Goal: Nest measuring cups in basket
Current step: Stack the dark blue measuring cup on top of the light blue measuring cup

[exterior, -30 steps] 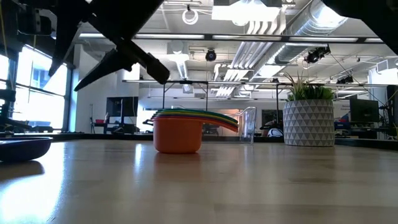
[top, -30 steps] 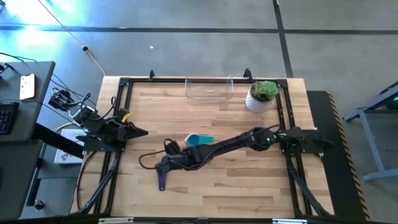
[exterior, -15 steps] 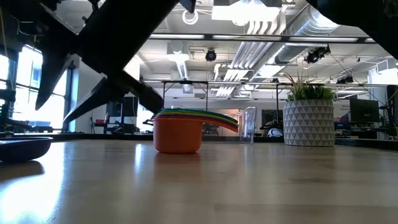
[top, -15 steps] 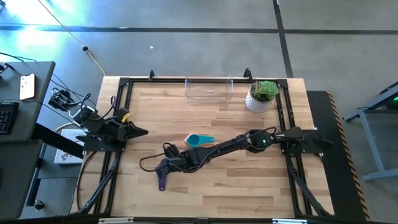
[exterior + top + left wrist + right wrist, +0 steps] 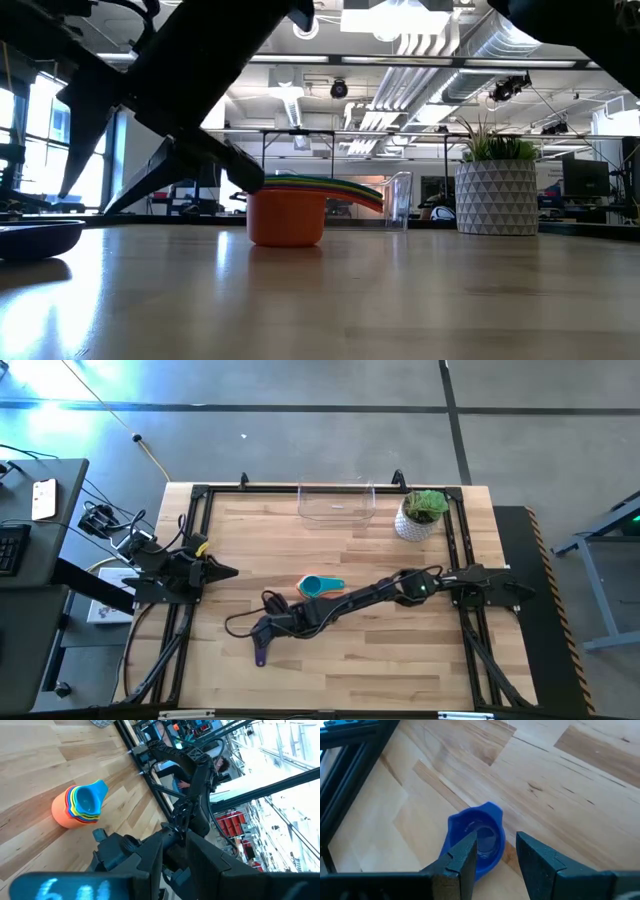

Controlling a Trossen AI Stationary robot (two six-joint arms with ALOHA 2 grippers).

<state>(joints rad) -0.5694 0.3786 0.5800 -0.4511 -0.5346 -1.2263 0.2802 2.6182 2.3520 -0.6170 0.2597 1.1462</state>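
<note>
I expect the purple cup (image 5: 261, 657) to settle inside the teal cup's open bowl (image 5: 311, 586) when I lower it, because that bowl is empty on top of the stack.
A purple cup (image 5: 479, 842) stands bowl-up on the table, its handle (image 5: 260, 653) pointing at the near edge; it also shows in the low view (image 5: 30, 238). My right gripper (image 5: 495, 852) is open just above it, one finger over the bowl and one outside the rim. The other cups are nested in a stack (image 5: 318, 586) with orange outermost (image 5: 285, 215) and teal on top (image 5: 82, 802). The clear basket (image 5: 336, 502) stands at the far edge. My left gripper (image 5: 228, 571) waits at the left edge, open by a narrow gap.
A white pot with a green plant (image 5: 420, 515) stands to the right of the basket. A black cable (image 5: 240, 618) loops in the air from my right arm. Bare wood lies between the stack and the basket.
My right gripper has sunk toward the purple cup, its fingers keeping the same gap. The cup and the stack have stayed where they were.
</note>
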